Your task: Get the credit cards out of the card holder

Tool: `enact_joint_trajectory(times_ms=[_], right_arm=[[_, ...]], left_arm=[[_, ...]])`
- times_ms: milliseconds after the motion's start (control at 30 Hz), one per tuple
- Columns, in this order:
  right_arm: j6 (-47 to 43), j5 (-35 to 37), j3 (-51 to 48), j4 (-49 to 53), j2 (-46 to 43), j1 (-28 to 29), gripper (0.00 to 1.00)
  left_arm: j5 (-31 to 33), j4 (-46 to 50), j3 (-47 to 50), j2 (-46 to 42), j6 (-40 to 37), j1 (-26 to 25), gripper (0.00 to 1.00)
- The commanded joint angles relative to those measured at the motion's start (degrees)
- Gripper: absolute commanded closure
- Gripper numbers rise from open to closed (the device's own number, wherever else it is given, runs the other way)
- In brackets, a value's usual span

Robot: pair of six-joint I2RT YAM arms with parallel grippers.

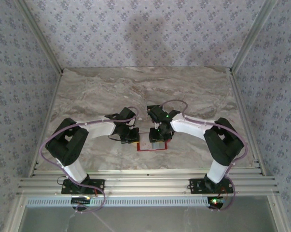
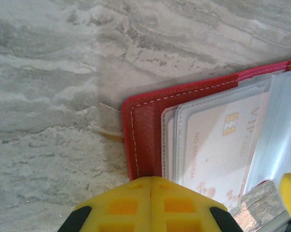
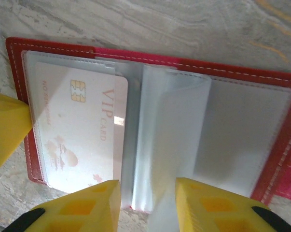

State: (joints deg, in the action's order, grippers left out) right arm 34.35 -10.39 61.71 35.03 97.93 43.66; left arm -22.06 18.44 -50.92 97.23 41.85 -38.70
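My right gripper should back away and go to the VIP card's exposed edge (image 3: 120, 116) to pinch the card, because the gripper's fingers are on both sides of the loose empty sleeve (image 3: 174, 125).
The red card holder (image 1: 152, 145) lies open and flat on the marble table. A whitish credit card (image 3: 82, 130) with a gold chip and "VIP CARD" lettering sits inside the holder's left clear sleeve (image 2: 217, 145). My left gripper (image 2: 155, 180) is shut, its yellow tips meeting over the holder's left red edge (image 2: 145, 140). My right gripper (image 3: 147, 193) is open at the holder's near edge. A loose clear sleeve (image 3: 169, 135) stands up between its fingers, and neither finger visibly touches it. The right-hand sleeve (image 3: 246, 130) looks empty.
A small red tab (image 3: 290, 181) sticks out at the holder's right side. Both arms meet over the holder at the table's near middle (image 1: 145, 137). Bare marble (image 1: 145, 92) stretches behind them to patterned walls.
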Motion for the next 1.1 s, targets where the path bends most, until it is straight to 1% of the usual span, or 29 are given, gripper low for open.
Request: enact_joint_trajectory(times_ms=[0, 233, 467, 700, 800, 1067], right_arm=[[-1.0, 3.2, 1.4, 3.8, -1.8, 0.2, 0.62], [-1.5, 5.2, 1.0, 5.3, -2.7, -0.2, 0.62], [-2.6, 9.9, 1.1, 8.7, -3.8, -1.0, 0.62], [-3.1, 10.9, 0.7, 10.0, -5.7, -2.1, 0.62], [-3.0, 9.5, 0.3, 8.7, -6.7, -2.4, 0.62], [-1.2, -1.7, -3.2, -0.3, -7.6, -4.3, 0.62]], left_arm=[[0.9, 2.7, -0.7, 0.3, -1.0, -0.6, 0.98], [0.8, 2.8, -0.9, -0.2, -1.0, -0.6, 0.98], [0.8, 4.0, -1.8, -1.5, -1.2, -0.5, 0.98], [1.1, 5.6, -4.1, -2.4, -1.3, -0.9, 0.98], [1.3, 6.2, -5.3, -2.3, -1.4, -1.3, 0.97], [1.6, 7.1, -7.1, -1.6, -1.5, -2.4, 0.97]])
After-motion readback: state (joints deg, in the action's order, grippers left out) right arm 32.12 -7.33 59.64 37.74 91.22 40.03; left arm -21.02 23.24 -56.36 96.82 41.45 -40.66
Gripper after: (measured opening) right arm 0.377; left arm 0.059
